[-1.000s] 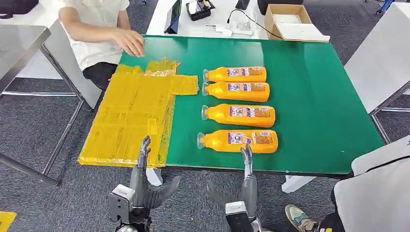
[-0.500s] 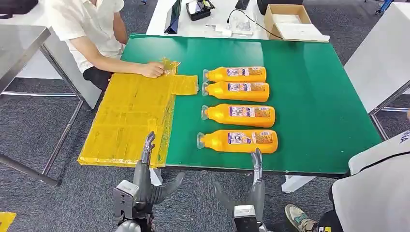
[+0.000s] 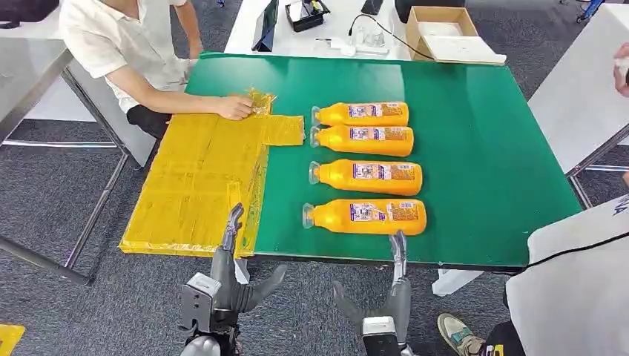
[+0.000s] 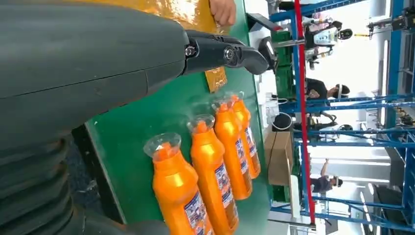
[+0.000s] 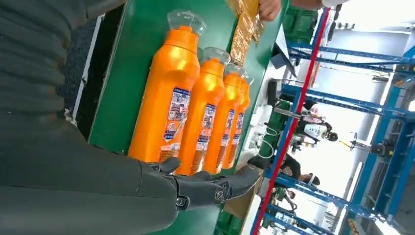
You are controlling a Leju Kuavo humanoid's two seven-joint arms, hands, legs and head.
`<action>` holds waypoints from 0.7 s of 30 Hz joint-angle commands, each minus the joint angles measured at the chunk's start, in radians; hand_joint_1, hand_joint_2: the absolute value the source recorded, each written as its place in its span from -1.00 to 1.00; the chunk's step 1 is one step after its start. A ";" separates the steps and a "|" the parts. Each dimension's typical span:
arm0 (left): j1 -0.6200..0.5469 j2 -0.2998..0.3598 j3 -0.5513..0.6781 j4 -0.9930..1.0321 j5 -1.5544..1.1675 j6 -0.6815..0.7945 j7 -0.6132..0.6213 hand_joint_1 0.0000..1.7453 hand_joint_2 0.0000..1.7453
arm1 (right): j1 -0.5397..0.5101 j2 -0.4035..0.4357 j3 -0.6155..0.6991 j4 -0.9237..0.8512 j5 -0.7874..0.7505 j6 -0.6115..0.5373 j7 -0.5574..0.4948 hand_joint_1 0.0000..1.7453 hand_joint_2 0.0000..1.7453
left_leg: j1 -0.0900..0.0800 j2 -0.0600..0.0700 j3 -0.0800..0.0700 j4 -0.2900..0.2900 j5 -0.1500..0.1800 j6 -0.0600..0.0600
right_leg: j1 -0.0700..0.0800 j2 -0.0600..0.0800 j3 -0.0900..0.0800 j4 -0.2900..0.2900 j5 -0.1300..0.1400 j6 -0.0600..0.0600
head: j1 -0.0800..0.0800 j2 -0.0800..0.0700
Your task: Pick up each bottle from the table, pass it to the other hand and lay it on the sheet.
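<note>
My gripper will uncover a bigger front label hidden underneath when it turns the nearest orange bottle (image 3: 368,216), because the bottle lies with its small-print label (image 3: 383,211) up.
Several orange bottles lie on their sides in a column on the green table (image 3: 475,148), caps toward the sheet; the nearest bottle (image 3: 365,216) (image 5: 166,105) (image 4: 178,188) is by the front edge. The yellow sheet (image 3: 200,178) covers the table's left end. My left hand (image 3: 231,278) (image 4: 98,54) hovers open in front of the table's near edge by the sheet's corner. Below the nearest bottle's base end, my right hand (image 3: 389,293) (image 5: 195,188) is open too, fingers pointing at the table. Neither hand holds anything.
A person in a white shirt (image 3: 119,44) sits at the far left, a hand (image 3: 236,108) resting on the sheet's far corner. Another person's clothing (image 3: 578,282) is at the right. A cardboard box (image 3: 445,33) and devices sit on the white table behind.
The person's hand came down onto the sheet's far corner. Both my hands shifted slightly right in the head view; the bottles did not move.
</note>
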 commanded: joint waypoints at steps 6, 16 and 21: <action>-0.051 0.000 -0.002 0.087 0.017 0.004 0.011 -1.00 1.00 | -0.142 -0.078 -0.152 0.210 0.267 -0.033 0.189 -1.00 1.00 | 0.000 0.001 0.007 -0.003 -0.001 0.000 | 0.000 0.001 0.007 -0.003 0.000 -0.001 | 0.000 0.000; -0.076 -0.020 -0.008 0.080 0.094 -0.169 0.054 -1.00 1.00 | -0.299 -0.149 -0.247 0.478 0.539 -0.027 0.347 -1.00 1.00 | 0.000 0.000 0.004 -0.001 0.000 0.000 | 0.000 0.000 0.004 -0.002 0.000 0.000 | 0.000 0.000; -0.109 -0.022 -0.048 0.087 0.058 -0.167 0.047 -1.00 1.00 | -0.419 -0.138 -0.247 0.606 0.543 0.025 0.342 -1.00 1.00 | 0.000 0.002 0.005 0.000 -0.001 0.000 | 0.000 0.002 0.005 -0.001 0.000 -0.001 | 0.000 0.000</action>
